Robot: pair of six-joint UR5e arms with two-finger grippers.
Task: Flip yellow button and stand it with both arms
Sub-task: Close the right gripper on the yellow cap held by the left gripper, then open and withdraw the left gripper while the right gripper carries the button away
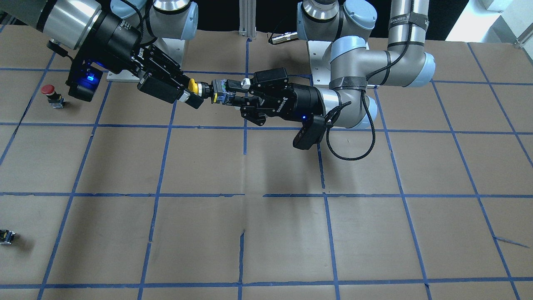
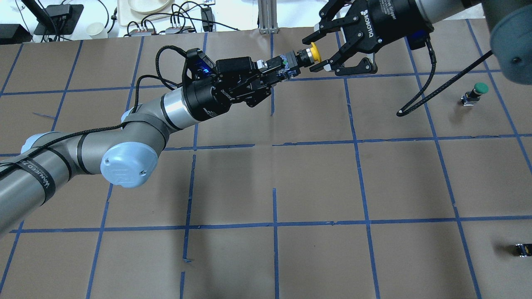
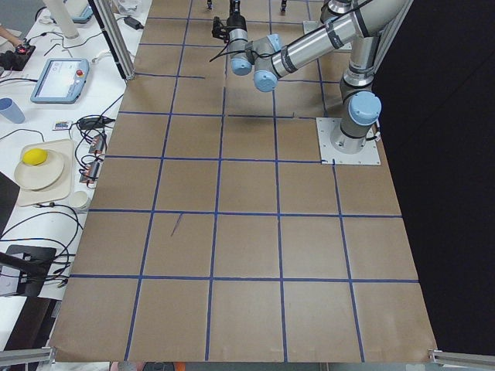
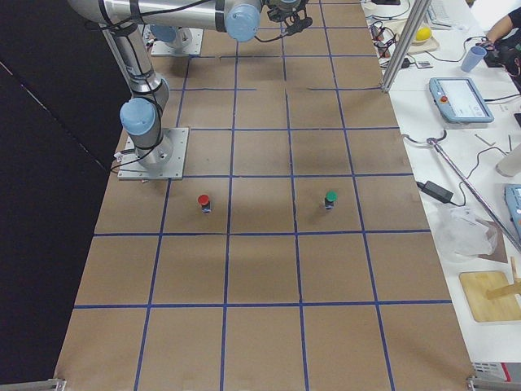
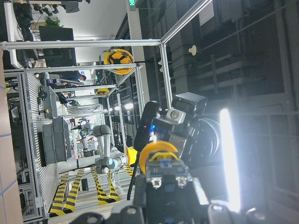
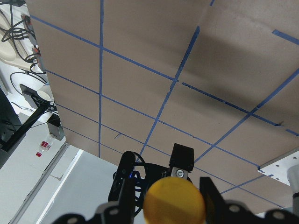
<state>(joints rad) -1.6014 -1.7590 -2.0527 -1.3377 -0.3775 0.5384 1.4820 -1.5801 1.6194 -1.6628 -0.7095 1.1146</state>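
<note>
My gripper will carry the switch body (image 1: 222, 92) by the yellow cap, and the switch body will follow in line because the cap sits close against the black collar (image 1: 205, 90).
The yellow button (image 2: 314, 51) is held in the air over the far middle of the table, lying sideways. My left gripper (image 2: 283, 66) is shut on its black-and-grey switch body (image 1: 220, 91). My right gripper (image 2: 316, 54) is open, with its fingers on either side of the yellow cap (image 1: 193, 85) and a gap showing on both sides. The cap fills the bottom of the right wrist view (image 6: 174, 203). In the left wrist view the cap (image 5: 159, 151) shows beyond the switch body.
A red-capped button (image 1: 49, 93) stands on the table on my right side, near the base. A green-capped button (image 2: 478, 90) stands farther out on the right.
</note>
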